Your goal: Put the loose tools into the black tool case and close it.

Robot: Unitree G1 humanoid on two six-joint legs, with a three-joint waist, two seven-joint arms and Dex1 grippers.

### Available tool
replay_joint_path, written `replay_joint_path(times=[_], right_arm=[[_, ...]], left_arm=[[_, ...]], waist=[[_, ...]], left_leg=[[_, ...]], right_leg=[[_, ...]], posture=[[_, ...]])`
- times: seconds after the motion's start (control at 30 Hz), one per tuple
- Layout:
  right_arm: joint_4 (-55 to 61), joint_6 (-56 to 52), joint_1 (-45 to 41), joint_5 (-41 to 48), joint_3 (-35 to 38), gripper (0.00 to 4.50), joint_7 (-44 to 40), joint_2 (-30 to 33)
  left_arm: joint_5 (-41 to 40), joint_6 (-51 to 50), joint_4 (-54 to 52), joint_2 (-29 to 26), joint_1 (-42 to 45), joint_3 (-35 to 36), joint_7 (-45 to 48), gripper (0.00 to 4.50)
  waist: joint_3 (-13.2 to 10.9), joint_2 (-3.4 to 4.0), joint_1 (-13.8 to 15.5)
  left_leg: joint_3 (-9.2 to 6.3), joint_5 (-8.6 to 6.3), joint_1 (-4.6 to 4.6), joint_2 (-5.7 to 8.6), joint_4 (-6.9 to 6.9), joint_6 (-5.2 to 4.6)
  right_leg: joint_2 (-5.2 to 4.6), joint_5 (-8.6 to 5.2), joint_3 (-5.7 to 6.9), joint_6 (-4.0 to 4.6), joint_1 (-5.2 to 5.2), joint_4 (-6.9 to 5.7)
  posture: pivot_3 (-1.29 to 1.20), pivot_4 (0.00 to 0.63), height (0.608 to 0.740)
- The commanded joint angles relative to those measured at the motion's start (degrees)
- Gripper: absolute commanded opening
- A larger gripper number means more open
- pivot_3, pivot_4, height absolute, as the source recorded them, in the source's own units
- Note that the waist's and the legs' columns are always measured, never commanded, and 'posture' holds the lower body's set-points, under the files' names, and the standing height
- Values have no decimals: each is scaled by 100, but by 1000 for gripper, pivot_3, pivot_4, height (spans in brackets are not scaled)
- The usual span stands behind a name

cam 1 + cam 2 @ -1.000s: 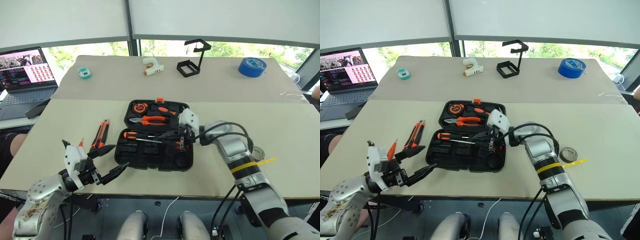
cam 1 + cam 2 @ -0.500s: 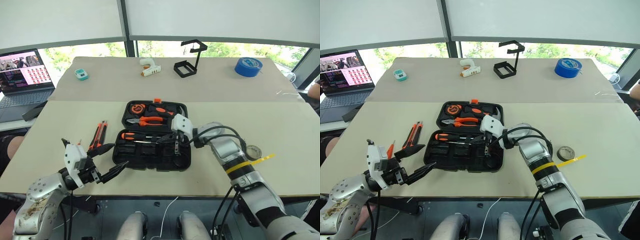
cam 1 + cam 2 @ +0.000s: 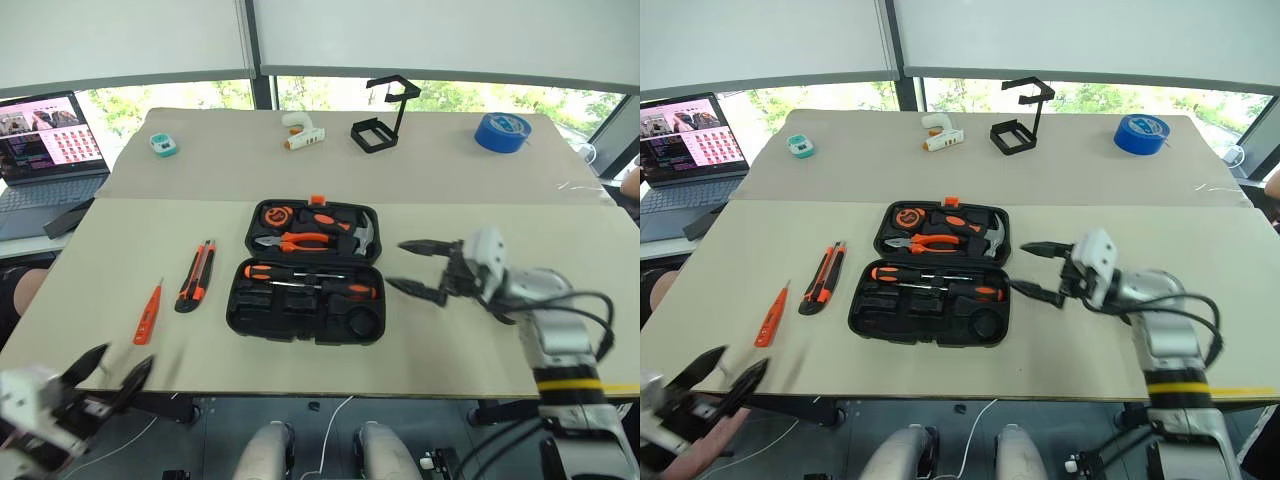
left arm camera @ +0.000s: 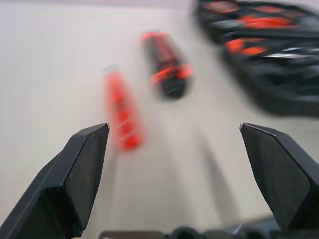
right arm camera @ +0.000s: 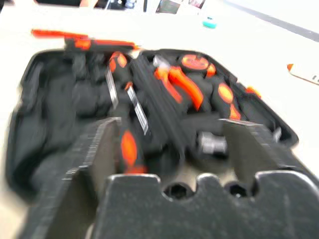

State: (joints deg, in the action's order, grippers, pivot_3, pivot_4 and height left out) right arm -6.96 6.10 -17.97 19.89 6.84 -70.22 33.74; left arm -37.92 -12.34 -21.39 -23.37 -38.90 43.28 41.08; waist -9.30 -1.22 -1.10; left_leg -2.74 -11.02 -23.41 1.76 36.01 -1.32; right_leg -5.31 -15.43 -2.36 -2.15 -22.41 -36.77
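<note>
A narrow empty groove (image 3: 274, 291) lies next to the screwdriver rods, so the slim orange tester screwdriver (image 3: 148, 315) should come to rest flat there when I let it down.
The black tool case (image 3: 240, 312) lies open in the middle of the table. Two orange-and-black screwdrivers (image 3: 268, 270) (image 3: 356, 290) rest in its near half. On the table left of the case lie the orange-black utility knife (image 3: 196, 275) and the slim orange tester screwdriver (image 3: 148, 312). My right gripper (image 3: 420, 268) hovers just right of the case, open and empty, pointing at it. My left gripper (image 3: 105, 366) is open and empty, low past the table's front left edge. The left wrist view shows the tester (image 4: 122, 112) and the knife (image 4: 167, 69) ahead of it.
At the back of the table are a big blue tape roll (image 3: 503, 131), a black wire stand (image 3: 380, 125), a white-orange gun-shaped tool (image 3: 302, 131) and a small teal object (image 3: 166, 146). A laptop (image 3: 45, 140) sits at the far left.
My right gripper has opened and drawn back to the right, out of the case, where a screwdriver now lies. My left arm has pulled back off the table's front left corner.
</note>
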Motion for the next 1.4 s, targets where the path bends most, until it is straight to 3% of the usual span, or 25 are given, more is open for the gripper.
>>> replay_joint_path(times=[0.03,0.3,0.57,0.7,1.0,1.1,1.13,1.3,1.4], right_arm=[[145,761,335,475,495,4464,-251,46],[470,378,1091,1294,482,4464,-875,36],[2321,-557,967,2284,-80,4464,-549,-316],[2616,-1085,835,2596,-236,4464,-313,-367],[2693,-1273,641,2472,-343,4464,-99,-390],[2656,-1280,579,2430,-362,4500,-76,-400],[2655,-1287,564,2419,-366,4500,-67,-403],[2617,-1301,520,2398,-311,4500,-60,-340],[2551,-1249,546,2351,-219,4500,-92,-261]], left_arm=[[-311,-350,203,0,-298,633,-369,4500],[-737,-1314,448,-503,-340,1072,-715,4500],[-1801,-3618,258,-2269,418,1264,-1318,4500],[-2289,-4883,218,-2819,1679,505,-2402,4500],[-1427,-5297,691,-2505,3571,-1346,-3310,4500],[-1139,-5282,929,-2355,3933,-1819,-3257,3904],[-1059,-5302,977,-2336,4002,-1916,-3221,3341],[-738,-5413,1023,-2339,4013,-2038,-3078,1738],[-691,-5448,962,-2489,3818,-1724,-2817,605]], waist=[[-2,-2,15],[-11,-29,47],[-12,-29,31],[-12,-30,85],[-13,-31,32],[-11,-28,44],[-10,-23,48],[-5,-14,100],[-4,-13,105]], left_leg=[[1,-1,9,-5,1,2],[6,-5,12,-11,9,8],[5,-12,12,-37,4,21],[-5,-14,13,-36,5,24],[5,-31,12,-23,-1,61],[9,-29,12,-24,-2,60],[8,-26,16,-24,-1,56],[10,-26,22,-19,0,57],[11,-26,21,-18,0,56]], right_leg=[[2,-2,1,0,12,2],[3,-9,9,-1,21,2],[9,-12,11,16,9,-5],[6,-10,19,16,7,-6],[24,4,11,17,-17,-27],[33,8,8,23,-28,-33],[36,8,9,24,-24,-34],[22,8,9,24,-16,-33],[19,8,8,24,-16,-31]], posture=[[0,150,740],[0,150,740],[0,150,740],[0,150,740],[0,150,740],[0,150,740],[0,150,740],[0,150,740],[0,150,740]])
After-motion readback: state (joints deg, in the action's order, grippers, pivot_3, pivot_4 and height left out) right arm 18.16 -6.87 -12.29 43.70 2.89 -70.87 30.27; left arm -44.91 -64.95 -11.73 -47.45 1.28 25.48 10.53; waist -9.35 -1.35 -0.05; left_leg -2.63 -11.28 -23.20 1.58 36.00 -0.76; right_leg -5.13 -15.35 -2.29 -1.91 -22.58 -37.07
